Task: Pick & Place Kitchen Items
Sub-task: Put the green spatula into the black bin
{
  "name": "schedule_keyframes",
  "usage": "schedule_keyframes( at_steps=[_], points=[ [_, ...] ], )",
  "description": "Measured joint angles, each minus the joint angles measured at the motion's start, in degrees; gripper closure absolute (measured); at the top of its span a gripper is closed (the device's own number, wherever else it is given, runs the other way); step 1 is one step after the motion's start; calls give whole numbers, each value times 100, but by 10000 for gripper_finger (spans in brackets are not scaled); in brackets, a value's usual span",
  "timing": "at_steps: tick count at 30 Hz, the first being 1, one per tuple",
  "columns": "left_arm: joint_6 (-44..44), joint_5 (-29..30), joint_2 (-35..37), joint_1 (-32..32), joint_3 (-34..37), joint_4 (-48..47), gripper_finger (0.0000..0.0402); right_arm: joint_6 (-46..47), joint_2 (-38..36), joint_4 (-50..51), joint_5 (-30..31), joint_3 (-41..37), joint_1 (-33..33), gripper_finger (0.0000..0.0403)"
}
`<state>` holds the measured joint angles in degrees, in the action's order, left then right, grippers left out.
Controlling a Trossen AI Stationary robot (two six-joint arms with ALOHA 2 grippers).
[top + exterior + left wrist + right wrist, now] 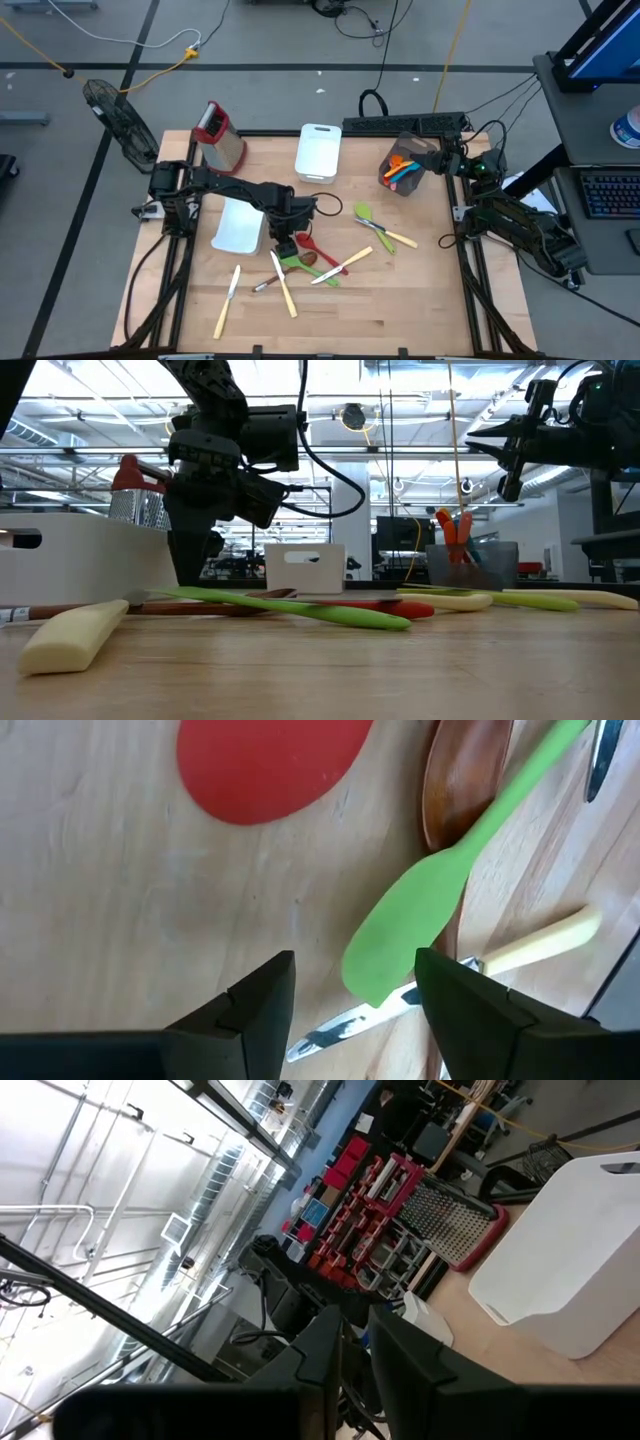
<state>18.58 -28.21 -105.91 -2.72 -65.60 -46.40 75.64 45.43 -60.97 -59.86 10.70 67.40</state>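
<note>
I should grip the green spatula's blade (pixel 405 925) and hold out the spatula's handle (pixel 331 281) to my right gripper, because the blade is under my left gripper, far from the grey bin.
My left gripper (pixel 355 965) (pixel 286 243) stands open just above the table's middle, pointing steeply down. The blade end of a green spatula (pixel 398 945) lies across a wooden spoon and a knife between its fingers, with a gap on one side only. Beside it lies a red spoon (pixel 265 765). More cream knives (pixel 226 300) and a green spoon (pixel 366 214) lie scattered around. My right gripper (pixel 420 152) (pixel 355 1345) hovers partly open, holding nothing, high over a grey bin (pixel 404 172) that holds orange and blue utensils.
A white tray (pixel 240 226) lies just left of my left gripper, under that arm. A white bin (pixel 318 151) and a metal grater with a red top (pixel 220 135) stand at the far edge. Bare wood spreads toward the near right corner.
</note>
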Motion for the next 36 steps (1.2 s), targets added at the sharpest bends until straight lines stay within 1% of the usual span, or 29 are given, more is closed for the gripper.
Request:
schedule_keyframes(
  at_steps=[6, 12, 19, 21, 23, 25, 34, 36],
  points=[
    [-30, -36, -1, 0, 0, 25, 187, 4, 1, 0, 7, 0, 0, 353],
    [-54, -360, -366, 50, -15, 231, 188, 12, 0, 0, 24, 0, 2, 353],
    [-45, -374, -482, 39, -26, 418, 188, 13, 2, 46, 24, 0, 2, 353],
    [-42, -375, -487, 39, -24, 446, 195, 13, 2, 52, 26, 0, 2, 353],
    [-40, -383, -495, 42, -24, 448, 212, 13, 2, 60, 29, 0, 0, 353],
    [-38, -448, -505, 42, -24, 471, 238, 14, 2, 63, 115, 0, 2, 353],
    [2, -548, -535, 63, -8, 660, 383, -18, 2, 117, 157, 0, 0, 353],
    [17, -560, -535, 59, -7, 661, 394, -22, 2, 116, 157, 0, 2, 353]
  ],
)
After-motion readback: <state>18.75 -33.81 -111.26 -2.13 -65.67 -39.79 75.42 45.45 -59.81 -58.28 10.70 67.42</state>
